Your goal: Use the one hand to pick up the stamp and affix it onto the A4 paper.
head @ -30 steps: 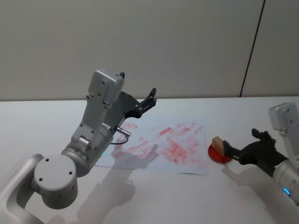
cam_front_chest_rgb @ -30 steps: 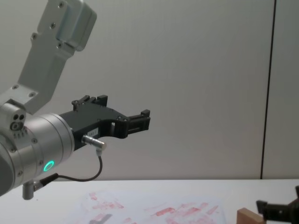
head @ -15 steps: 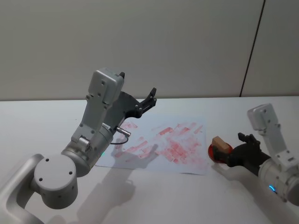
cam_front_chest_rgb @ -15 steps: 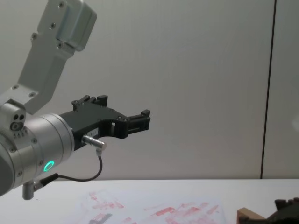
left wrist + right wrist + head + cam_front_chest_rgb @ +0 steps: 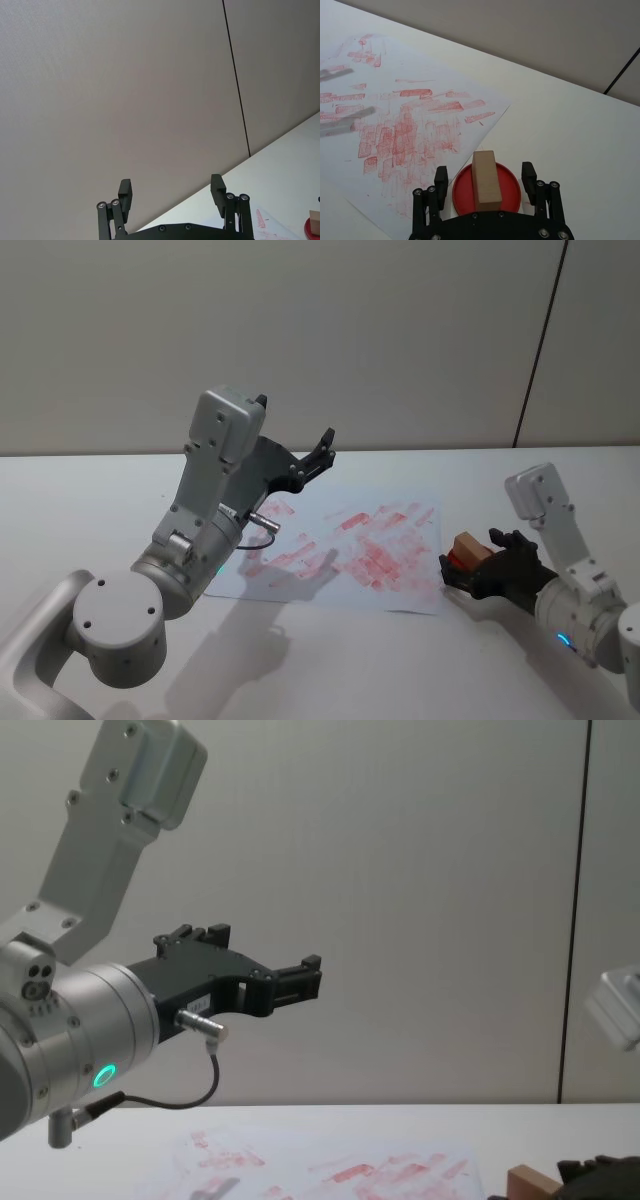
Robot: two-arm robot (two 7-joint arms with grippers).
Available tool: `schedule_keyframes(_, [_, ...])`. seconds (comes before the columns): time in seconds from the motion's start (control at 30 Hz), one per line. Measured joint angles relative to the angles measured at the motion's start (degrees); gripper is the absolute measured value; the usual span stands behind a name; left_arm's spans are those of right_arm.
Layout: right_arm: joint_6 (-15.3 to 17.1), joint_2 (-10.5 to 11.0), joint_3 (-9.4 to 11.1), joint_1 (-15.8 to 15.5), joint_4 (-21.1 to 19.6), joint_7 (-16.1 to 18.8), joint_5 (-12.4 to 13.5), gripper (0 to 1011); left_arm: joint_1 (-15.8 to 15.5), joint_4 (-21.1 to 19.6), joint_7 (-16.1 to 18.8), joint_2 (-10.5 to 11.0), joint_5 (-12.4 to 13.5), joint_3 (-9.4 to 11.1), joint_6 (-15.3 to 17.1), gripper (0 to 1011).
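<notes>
The stamp [image 5: 486,181] just stands on the ink pad's open red side [image 5: 509,189], so I expect it to come free and leave the ink pad behind when I lift it.
The stamp [image 5: 486,180], a light-brown wooden block, stands on a round red ink pad [image 5: 509,181] just off the right edge of the A4 paper [image 5: 395,115]. My right gripper [image 5: 484,176], the one with the blue-lit ring, is open, one finger on each side of the stamp with a gap between finger and wood. From the head view, the right gripper [image 5: 472,562] sits low at the stamp [image 5: 466,544], beside the A4 paper [image 5: 400,530]. My left gripper [image 5: 325,445], with the green-lit ring, is held open high above the paper's far side.
The white table [image 5: 100,500] runs back to a grey wall. The raised left arm [image 5: 215,490] hangs over the left half of the paper and throws a shadow on it. From the chest view, the stamp's corner [image 5: 530,1182] shows at the bottom right.
My right gripper has swung in from the right and come down around the stamp on the ink pad. The left arm has not moved.
</notes>
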Motion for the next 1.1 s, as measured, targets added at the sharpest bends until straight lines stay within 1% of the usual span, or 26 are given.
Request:
schedule_keyframes(0.17, [-0.07,-0.31,-0.2,0.48,0.72,0.3,-0.4,808,0.0,0.0,0.0,0.0,0.0,0.0,0.0,1001])
schedule_keyframes(0.23, [-0.1,-0.42,-0.26,0.62,0.93,0.39,-0.54,736,0.0,0.0,0.0,0.0,0.0,0.0,0.0,1001])
schedule_keyframes(0.3, [-0.11,-0.47,-0.29,0.7,1.06,0.44,-0.6,705,0.0,0.0,0.0,0.0,0.0,0.0,0.0,1002])
schedule_keyframes(0.33, [-0.12,-0.53,-0.33,0.78,1.18,0.5,-0.68,645,0.0,0.0,0.0,0.0,0.0,0.0,0.0,1001])
schedule_keyframes(0.43, [-0.13,-0.59,-0.38,0.87,1.33,0.56,-0.78,580,0.0,0.0,0.0,0.0,0.0,0.0,0.0,1001])
schedule_keyframes(0.47, [-0.14,-0.62,-0.4,0.91,1.4,0.59,-0.81,519,0.0,0.0,0.0,0.0,0.0,0.0,0.0,1001])
schedule_keyframes(0.53, [-0.16,-0.68,-0.42,1.0,1.52,0.64,-0.87,480,0.0,0.0,0.0,0.0,0.0,0.0,0.0,1001])
schedule_keyframes(0.57, [-0.16,-0.7,-0.43,1.02,1.55,0.66,-0.9,420,0.0,0.0,0.0,0.0,0.0,0.0,0.0,1001])
schedule_keyframes(0.6, [-0.17,-0.72,-0.43,1.04,1.57,0.67,-0.92,400,0.0,0.0,0.0,0.0,0.0,0.0,0.0,1001])
schedule_keyframes(0.63, [-0.18,-0.74,-0.44,1.07,1.63,0.69,-0.95,359,0.0,0.0,0.0,0.0,0.0,0.0,0.0,1001])
schedule_keyframes(0.67, [-0.18,-0.74,-0.44,1.07,1.63,0.69,-0.95,359,0.0,0.0,0.0,0.0,0.0,0.0,0.0,1001])
schedule_keyframes(0.7, [-0.18,-0.76,-0.46,1.1,1.68,0.71,-0.97,305,0.0,0.0,0.0,0.0,0.0,0.0,0.0,1001])
schedule_keyframes(0.8, [-0.2,-0.8,-0.48,1.17,1.77,0.74,-1.02,224,0.0,0.0,0.0,0.0,0.0,0.0,0.0,1001])
schedule_keyframes(1.1, [-0.69,-0.95,-0.49,1.38,1.8,0.75,-1.09,221,0.0,0.0,0.0,0.0,0.0,0.0,0.0,1001])
